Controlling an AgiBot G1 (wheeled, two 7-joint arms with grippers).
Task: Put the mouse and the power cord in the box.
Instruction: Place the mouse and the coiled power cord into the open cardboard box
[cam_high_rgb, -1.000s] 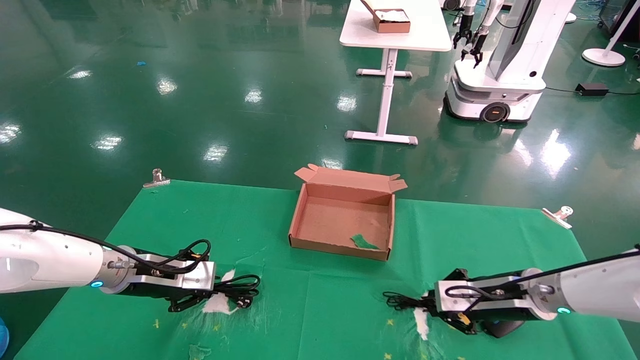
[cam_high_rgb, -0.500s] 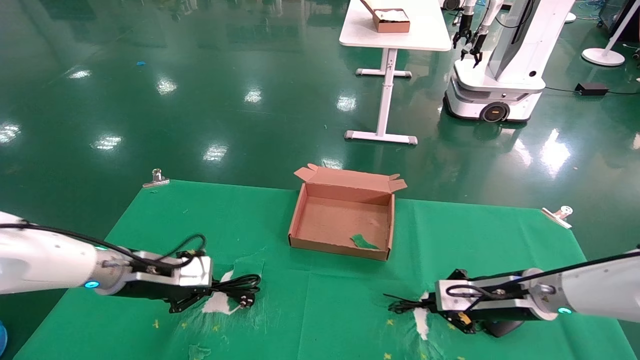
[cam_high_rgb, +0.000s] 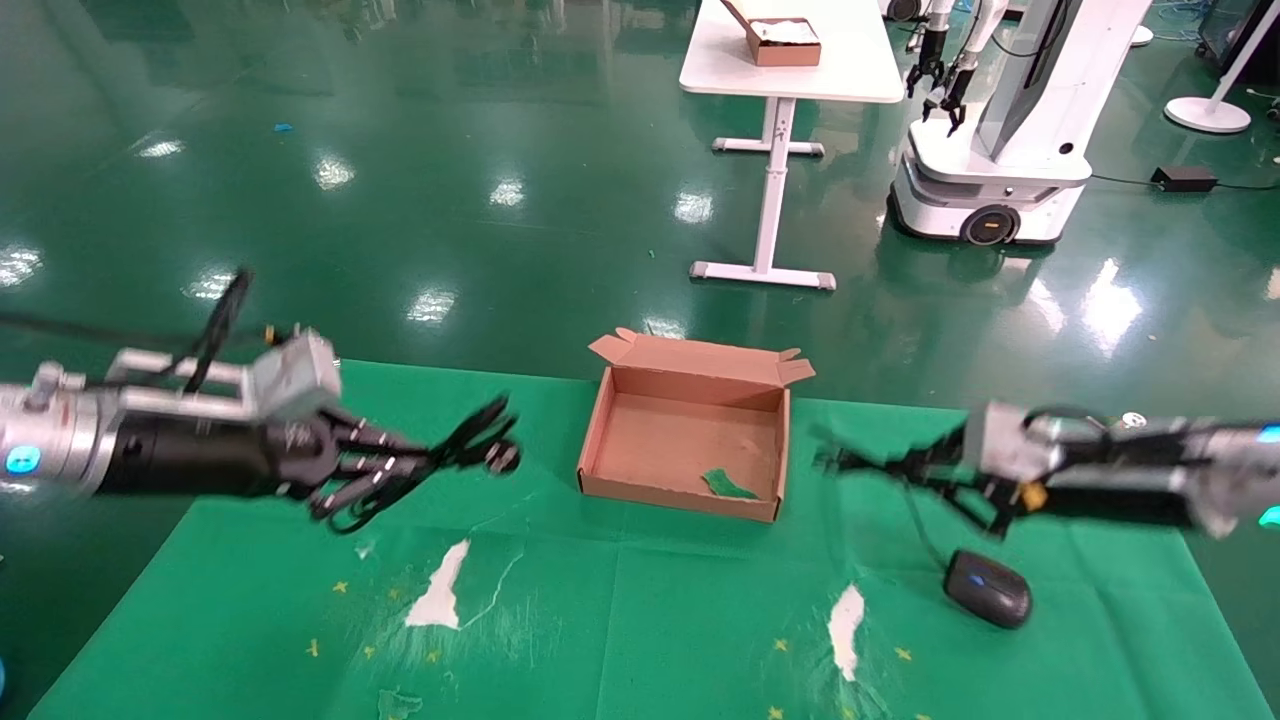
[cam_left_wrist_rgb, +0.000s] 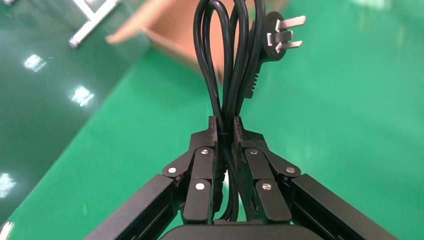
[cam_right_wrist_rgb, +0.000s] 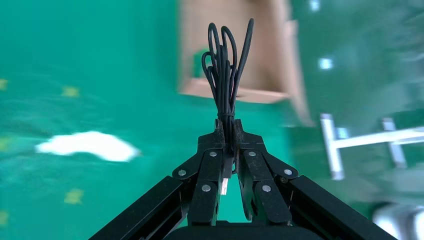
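My left gripper should lift the power cord out of the way while my right gripper lowers the mouse (cam_high_rgb: 987, 588) in first, because my grippers face each other across the box (cam_high_rgb: 686, 438).
The power cord (cam_high_rgb: 470, 445) hangs in the air left of the box (cam_high_rgb: 675, 495), its black loops (cam_left_wrist_rgb: 227, 65) and three-pin plug (cam_left_wrist_rgb: 280, 35) pointing toward the box. My left gripper (cam_high_rgb: 420, 465) is shut on those loops (cam_left_wrist_rgb: 226, 120). Right of the box, my right gripper (cam_high_rgb: 905, 468) is shut on the mouse's bundled thin cable (cam_right_wrist_rgb: 226, 70), held above the cloth. A strand runs down to the black mouse (cam_high_rgb: 987, 588), which lies on the green cloth below that arm. The brown box stands open, with a green scrap (cam_high_rgb: 728, 485) on its floor.
Metal clips (cam_high_rgb: 313, 357) (cam_high_rgb: 1120, 430) hold the cloth at the table's far corners. White worn patches (cam_high_rgb: 440, 590) (cam_high_rgb: 845, 625) mark the near cloth. Beyond, a white table (cam_high_rgb: 800, 75) carries a smaller brown box (cam_high_rgb: 785, 45), with another robot (cam_high_rgb: 1000, 130) beside it.
Both arms have risen from the near cloth and moved back level with the box. The power cord left the cloth. The cable bundle rose, uncovering the mouse on the cloth.
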